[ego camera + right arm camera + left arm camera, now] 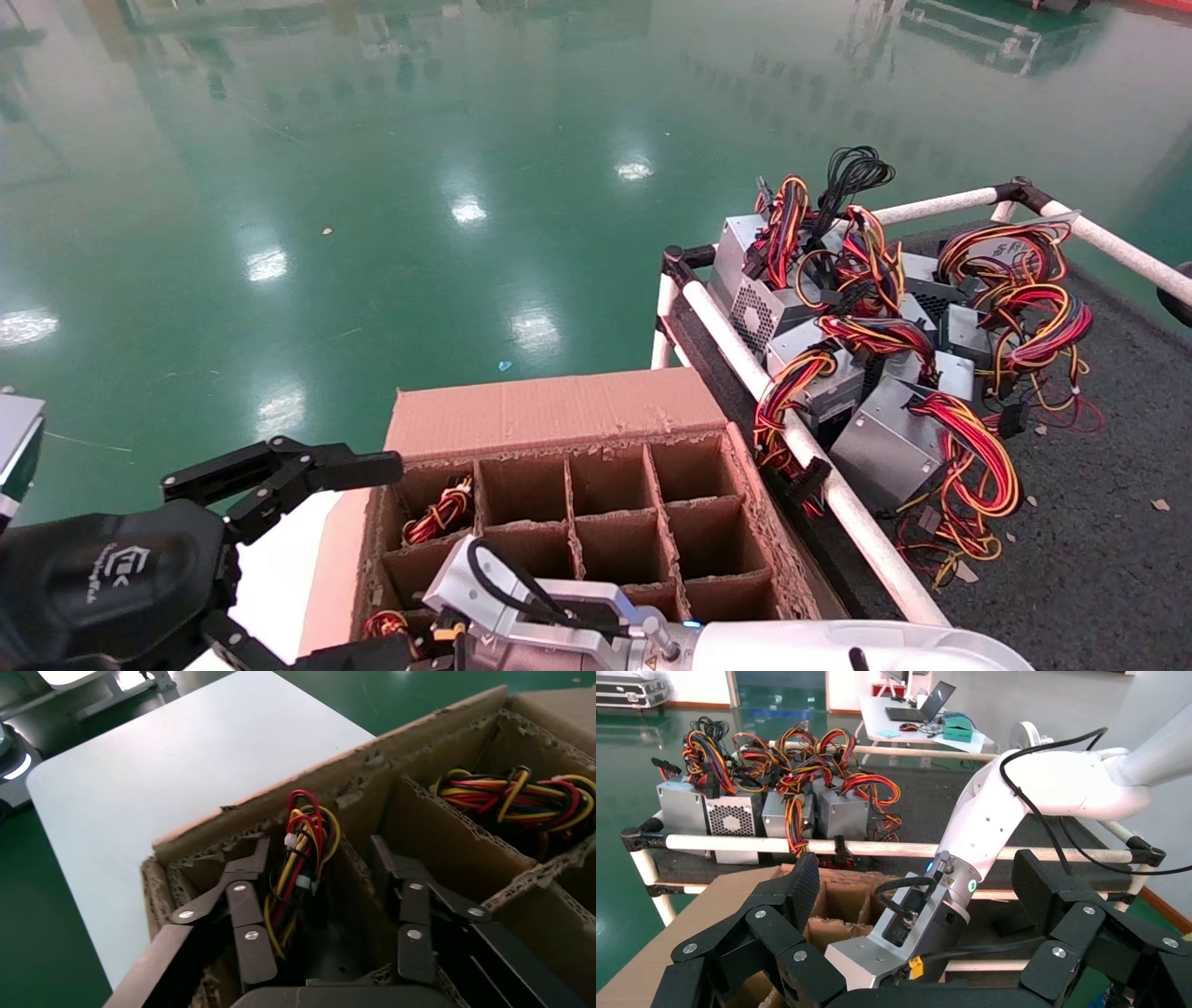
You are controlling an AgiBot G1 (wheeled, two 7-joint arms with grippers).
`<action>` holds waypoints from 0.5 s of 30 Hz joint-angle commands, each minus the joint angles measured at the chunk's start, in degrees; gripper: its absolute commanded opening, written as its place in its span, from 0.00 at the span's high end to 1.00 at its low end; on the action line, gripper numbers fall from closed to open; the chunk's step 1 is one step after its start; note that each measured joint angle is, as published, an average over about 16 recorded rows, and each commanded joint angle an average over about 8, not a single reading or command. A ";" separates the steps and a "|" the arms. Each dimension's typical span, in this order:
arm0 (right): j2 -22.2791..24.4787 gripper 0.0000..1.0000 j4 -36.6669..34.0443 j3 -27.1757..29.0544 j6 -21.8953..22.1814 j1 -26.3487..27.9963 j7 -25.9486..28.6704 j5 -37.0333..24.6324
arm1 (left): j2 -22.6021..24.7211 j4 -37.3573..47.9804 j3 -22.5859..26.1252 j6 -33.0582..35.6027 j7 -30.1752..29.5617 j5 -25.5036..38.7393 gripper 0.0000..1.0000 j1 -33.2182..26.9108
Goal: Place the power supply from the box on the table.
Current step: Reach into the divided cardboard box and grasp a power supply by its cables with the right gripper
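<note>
My gripper will bring the power supply [330,953] up hanging below the tied wire bundle [301,862] when I lift, because that bundle runs down into the corner cell of the box.
The box [549,410] stands low in the head view, its dividers forming square cells. One power supply sits in a corner cell, and only its red, yellow and black wires [303,855] show. My right gripper [320,864] is lowered into that corner, open, with one finger [242,881] beside the wires and the other [400,874] past the cell's divider. A second wire bundle [523,794] fills a cell two away, past an empty one. My left gripper [377,559] hovers open at the box's left side, holding nothing. Right of the box, the table [1099,559] carries several power supplies [885,447].
A white rail [838,494] edges the table along the box's right side. A flat white surface [176,762] lies against the box's left wall. The right arm's wrist [926,910] is beyond my left gripper's fingertips [800,888]. Glossy green floor [372,186] lies beyond.
</note>
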 commanded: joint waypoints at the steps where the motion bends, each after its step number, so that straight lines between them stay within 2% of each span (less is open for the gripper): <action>1: -0.09 1.00 0.04 -0.19 0.29 -0.04 0.77 -0.93 | 0.00 0.00 0.00 0.00 0.00 0.00 0.00 0.00; 15: 0.13 1.00 0.23 0.53 -0.06 1.25 2.36 0.00 | 0.00 0.00 0.00 0.00 0.00 0.00 0.00 0.00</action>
